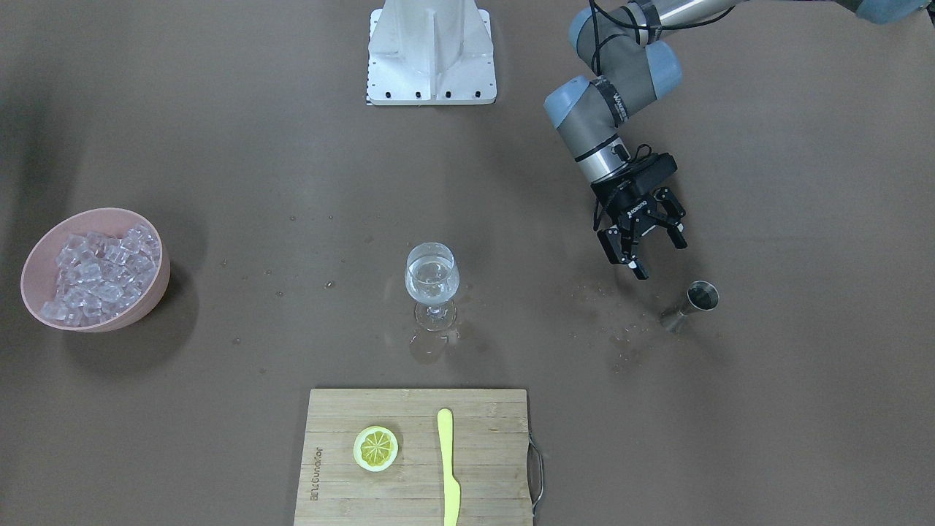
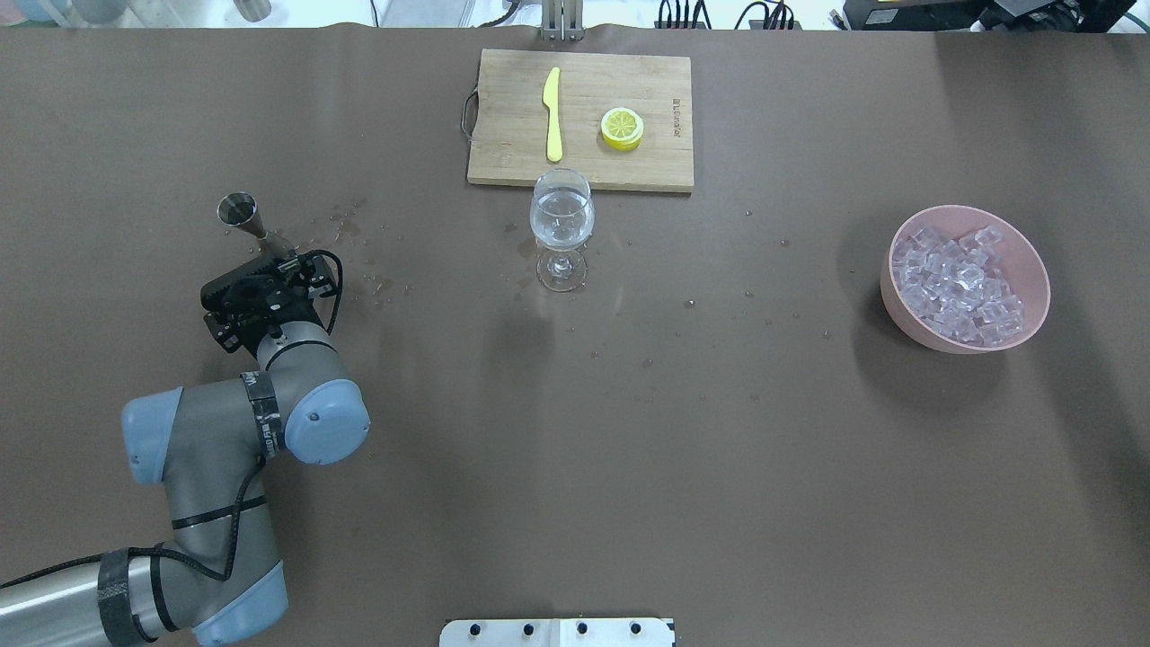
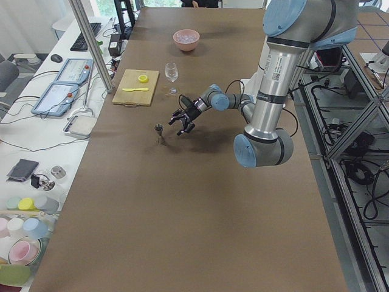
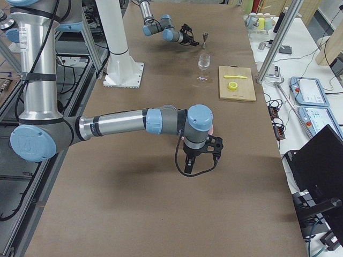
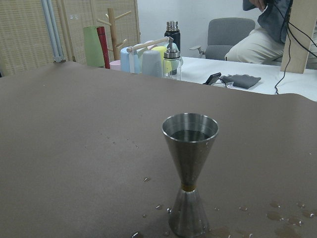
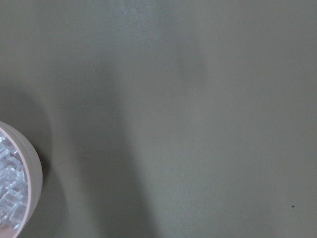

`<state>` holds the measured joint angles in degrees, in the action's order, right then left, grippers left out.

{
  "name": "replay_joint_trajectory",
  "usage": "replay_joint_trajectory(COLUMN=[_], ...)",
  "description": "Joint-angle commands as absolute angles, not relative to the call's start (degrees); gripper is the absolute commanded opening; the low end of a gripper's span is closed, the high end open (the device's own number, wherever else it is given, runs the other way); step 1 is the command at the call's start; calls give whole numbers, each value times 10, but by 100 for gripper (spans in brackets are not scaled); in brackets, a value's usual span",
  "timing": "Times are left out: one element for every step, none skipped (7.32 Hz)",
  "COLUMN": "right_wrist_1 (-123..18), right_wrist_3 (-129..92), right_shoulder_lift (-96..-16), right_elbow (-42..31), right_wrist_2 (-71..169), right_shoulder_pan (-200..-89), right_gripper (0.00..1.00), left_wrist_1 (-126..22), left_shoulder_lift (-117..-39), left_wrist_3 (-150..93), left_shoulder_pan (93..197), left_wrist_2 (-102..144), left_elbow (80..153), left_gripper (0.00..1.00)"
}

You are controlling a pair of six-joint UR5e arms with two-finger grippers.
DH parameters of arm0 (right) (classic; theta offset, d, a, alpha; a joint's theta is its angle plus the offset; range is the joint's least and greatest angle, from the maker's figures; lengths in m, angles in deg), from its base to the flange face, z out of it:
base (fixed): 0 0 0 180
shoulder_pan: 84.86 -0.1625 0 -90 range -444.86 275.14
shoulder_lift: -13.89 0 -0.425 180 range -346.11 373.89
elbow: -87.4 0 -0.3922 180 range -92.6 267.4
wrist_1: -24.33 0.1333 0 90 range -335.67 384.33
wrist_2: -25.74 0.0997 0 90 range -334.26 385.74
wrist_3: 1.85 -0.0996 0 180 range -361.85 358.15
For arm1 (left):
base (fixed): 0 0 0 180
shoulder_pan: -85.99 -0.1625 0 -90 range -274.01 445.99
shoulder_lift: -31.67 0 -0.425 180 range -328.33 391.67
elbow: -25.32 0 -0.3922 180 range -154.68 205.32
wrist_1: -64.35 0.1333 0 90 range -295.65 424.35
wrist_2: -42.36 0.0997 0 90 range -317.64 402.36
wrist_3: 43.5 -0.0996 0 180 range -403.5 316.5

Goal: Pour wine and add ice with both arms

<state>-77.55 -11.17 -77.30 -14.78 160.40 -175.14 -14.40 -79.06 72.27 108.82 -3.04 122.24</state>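
Observation:
The steel jigger [image 1: 702, 296] is upright and in line with my left gripper's open fingers, so my left gripper keeps moving forward and closes once its fingers are on both sides of the jigger's middle [image 1: 686, 310].
A stemmed wine glass [image 1: 432, 281] stands at the table's middle with clear wine in its bowl; it also shows in the overhead view [image 2: 561, 216]. A steel jigger [image 1: 694, 301] stands upright, with a little liquid in its cup [image 5: 190, 135]. My left gripper [image 1: 661, 258] is open and empty, a short way from the jigger. A pink bowl [image 1: 36, 256] holds a heap of clear ice cubes [image 2: 961, 283]. My right gripper [image 4: 188, 166] shows only in the exterior right view, pointing down near the bowl; it is open. The bowl's rim [image 6: 29, 168] shows in the right wrist view.
A wooden cutting board [image 1: 409, 504] at the operators' side carries a lemon slice [image 1: 375, 448] and a yellow knife [image 1: 448, 467]. Water droplets [image 1: 621, 340] dot the table near the jigger and the glass. The white mounting base [image 1: 431, 55] is at the robot's side.

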Motion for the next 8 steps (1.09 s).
replay_joint_trajectory(right_wrist_1=[-776,-776,-776,-776,-776,-776,-776,-776], right_wrist_3=[-114,-114,-114,-114,-114,-114,-114,-114], right_shoulder_lift=[-772,-771,-771,-771,-771,-771,-771,-771], right_elbow=[-147,-146,-146,-147,-147,-148,-148,-147], right_wrist_2=[1605,1605,1604,1606,1606,1606,1606,1606], right_shoulder_pan=[-1751,-1751,-1751,-1751,-1751,-1751,-1751,-1751], right_gripper=[100,100,100,100,100,100,100,100], left_wrist_1=[-145,-145,-146,-146,-146,-147,-147,-150], left_shoulder_lift=[-829,-836,-837,-840,-841,-842,-843,-845], left_wrist_3=[721,721,720,720,720,720,724,729], left_shoulder_pan=[1109,1112,1113,1121,1129,1131,1131,1131], left_wrist_2=[-30,-30,-30,-29,-28,-15,-15,-13], left_elbow=[1165,1158,1152,1142,1130,1120,1117,1102], left_gripper=[98,98,98,98,98,98,98,98])
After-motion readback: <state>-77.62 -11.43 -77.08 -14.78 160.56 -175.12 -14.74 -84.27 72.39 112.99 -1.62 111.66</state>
